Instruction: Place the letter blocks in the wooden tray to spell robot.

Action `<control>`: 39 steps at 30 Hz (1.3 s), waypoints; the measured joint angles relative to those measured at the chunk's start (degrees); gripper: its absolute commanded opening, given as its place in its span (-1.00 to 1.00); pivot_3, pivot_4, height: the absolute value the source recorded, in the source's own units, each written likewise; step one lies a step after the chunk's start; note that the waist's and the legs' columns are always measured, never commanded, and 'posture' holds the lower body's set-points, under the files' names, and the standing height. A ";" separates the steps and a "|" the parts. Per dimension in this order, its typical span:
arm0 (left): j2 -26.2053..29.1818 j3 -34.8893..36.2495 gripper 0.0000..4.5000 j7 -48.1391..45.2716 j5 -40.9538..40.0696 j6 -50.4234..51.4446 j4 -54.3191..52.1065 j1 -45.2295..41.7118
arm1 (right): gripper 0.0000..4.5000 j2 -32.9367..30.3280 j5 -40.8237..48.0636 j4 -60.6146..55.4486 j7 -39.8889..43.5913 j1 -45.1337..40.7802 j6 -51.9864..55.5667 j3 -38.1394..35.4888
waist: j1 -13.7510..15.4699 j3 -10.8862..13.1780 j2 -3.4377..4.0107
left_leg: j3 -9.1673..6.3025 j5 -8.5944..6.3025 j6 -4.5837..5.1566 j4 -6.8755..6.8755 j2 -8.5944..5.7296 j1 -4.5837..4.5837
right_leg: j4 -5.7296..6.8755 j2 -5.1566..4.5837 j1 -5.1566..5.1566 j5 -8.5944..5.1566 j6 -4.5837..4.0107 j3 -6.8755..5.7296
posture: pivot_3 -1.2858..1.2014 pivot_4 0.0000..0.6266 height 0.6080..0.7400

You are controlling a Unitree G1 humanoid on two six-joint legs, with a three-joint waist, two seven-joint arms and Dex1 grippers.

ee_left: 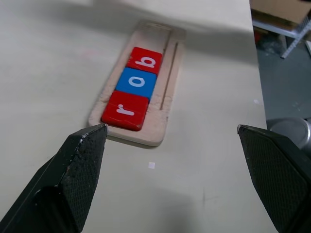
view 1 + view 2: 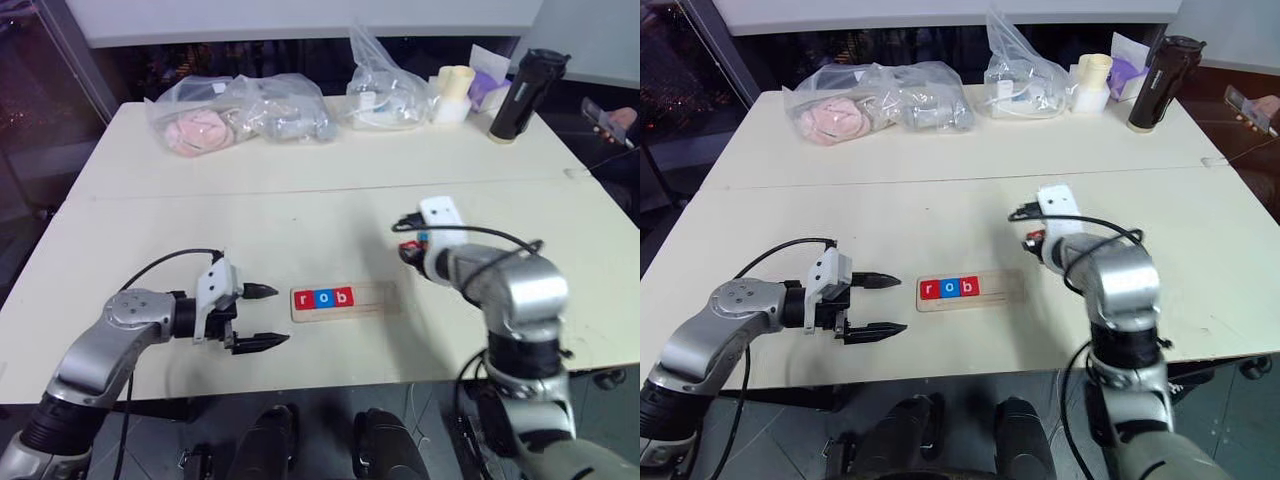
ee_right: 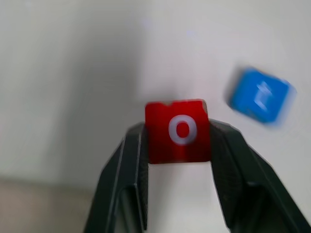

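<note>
The fingers of the robot's right gripper are pinching the red o block (image 3: 178,131) along the wooden tray's length, so the robot should put the block down beside the tray (image 2: 420,293) and pinch it front to back.
The wooden tray (image 2: 372,298) lies near the table's front edge, with three letter blocks at its left end: red r (image 1: 125,110), blue o (image 1: 137,82) and red b (image 1: 146,60). The tray's right part is bare. My left gripper (image 2: 280,316) hovers just left of the tray, open and pointing at it, with nothing between its fingers. To the right of the tray and a little behind it, my right gripper (image 3: 177,131) is shut on a red o block (image 3: 178,131), lifted off the table. A blue t block (image 3: 261,94) lies on the table beyond it.
Along the table's back stand a plastic bag with pink contents (image 2: 200,125), a second clear bag (image 2: 385,90), cream cups (image 2: 452,92) and a black bottle (image 2: 520,95). A person's hand holding a phone (image 2: 610,118) shows at the far right.
</note>
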 measured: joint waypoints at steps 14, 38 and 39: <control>-3.91 1.99 1.00 -0.93 -0.78 -6.09 1.44 -2.60 | -0.27 -3.02 11.32 -9.73 -5.54 11.29 0.22 -2.21 | 0.04 0.01 0.01 | 0.03 0.00 0.01 0.02 0.03 -0.03 | -0.28 -0.07 0.09 0.01 0.00 -0.03 | 0.03 -0.52 0.77; -3.97 3.00 1.00 -2.06 -3.23 -6.49 2.51 -4.30 | 0.98 -41.60 10.69 16.98 48.32 10.27 -62.53 12.56 | 0.02 0.12 -0.05 | 0.15 -0.14 0.24 0.20 0.02 0.00 | -0.52 -0.16 0.35 -0.04 0.15 -0.19 | 0.03 -0.52 0.77; -3.97 3.00 1.00 -2.05 -3.23 -6.49 2.52 -4.37 | 0.98 -41.41 8.95 20.71 50.34 9.48 -65.97 13.44 | 0.06 0.12 -0.04 | 0.14 -0.14 0.23 0.21 0.02 0.01 | -0.50 -0.17 0.35 -0.03 0.14 -0.18 | 0.03 -0.52 0.77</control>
